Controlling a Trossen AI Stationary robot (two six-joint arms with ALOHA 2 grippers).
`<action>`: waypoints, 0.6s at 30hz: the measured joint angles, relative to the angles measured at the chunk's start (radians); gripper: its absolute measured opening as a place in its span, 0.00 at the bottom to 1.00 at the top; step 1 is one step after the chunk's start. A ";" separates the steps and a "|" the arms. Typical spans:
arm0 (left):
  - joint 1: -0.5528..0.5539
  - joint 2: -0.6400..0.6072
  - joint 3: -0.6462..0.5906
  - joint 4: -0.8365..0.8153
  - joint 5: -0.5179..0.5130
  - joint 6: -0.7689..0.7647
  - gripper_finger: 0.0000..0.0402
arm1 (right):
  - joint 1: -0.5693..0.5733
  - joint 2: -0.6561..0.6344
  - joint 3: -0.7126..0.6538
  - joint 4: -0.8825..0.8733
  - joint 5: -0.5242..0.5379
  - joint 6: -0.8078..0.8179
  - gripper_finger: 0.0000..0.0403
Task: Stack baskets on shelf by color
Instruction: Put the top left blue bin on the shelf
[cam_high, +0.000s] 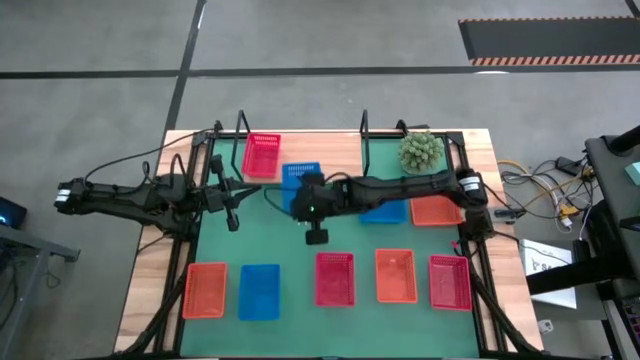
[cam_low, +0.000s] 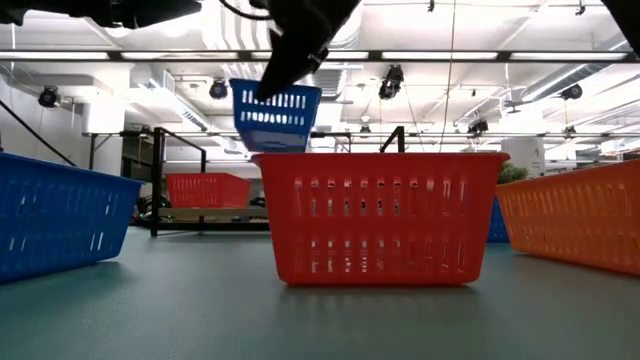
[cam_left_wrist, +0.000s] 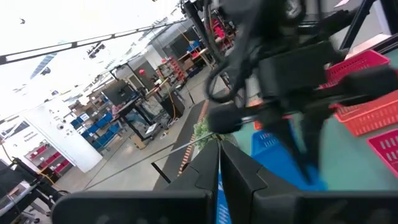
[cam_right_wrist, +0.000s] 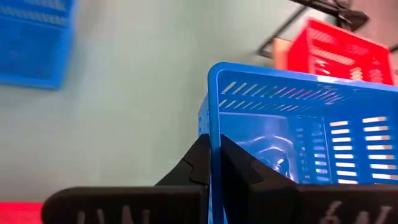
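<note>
The blue basket (cam_high: 300, 176) is hanging with its open side up in front of the free shelf spot (cam_high: 303, 147) next to the red basket, so my right gripper keeps taking it there until it rests.
My right gripper (cam_right_wrist: 214, 163) is shut on a blue basket (cam_high: 300, 178), which is lifted above the green mat just in front of the shelf (cam_high: 335, 150). In the low view this basket (cam_low: 275, 115) hangs tilted under the dark gripper. A red basket (cam_high: 262, 155) rests by its bottom on the shelf's left part. Along the near edge stand an orange (cam_high: 205, 290), a blue (cam_high: 260, 292), a red (cam_high: 335, 278), an orange (cam_high: 396, 275) and a red basket (cam_high: 450, 282). My left gripper (cam_high: 233, 215) waits shut at the mat's left, holding nothing. My right gripper pinches one side wall of the blue basket at its rim (cam_right_wrist: 215, 127), one finger inside the basket and one outside. The fingers slant down from the table's right. The basket hangs tilted below them, clear of the mat.
Under my right arm lie another blue basket (cam_high: 385, 212) and an orange one (cam_high: 437, 210). A green potted plant (cam_high: 420, 150) stands at the far right, beside the shelf's right black frame (cam_high: 365, 130). Cables and equipment lie off the table's right edge.
</note>
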 joint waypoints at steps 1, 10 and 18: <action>0.000 0.000 0.000 0.000 0.000 0.000 0.00 | -0.016 0.001 -0.001 0.002 -0.001 -0.005 0.02; 0.000 0.000 -0.002 0.000 -0.002 0.008 0.00 | -0.181 0.044 -0.003 0.063 -0.011 -0.074 0.02; 0.000 0.000 0.000 0.000 -0.008 0.035 0.00 | -0.284 0.108 -0.004 0.182 -0.140 -0.114 0.02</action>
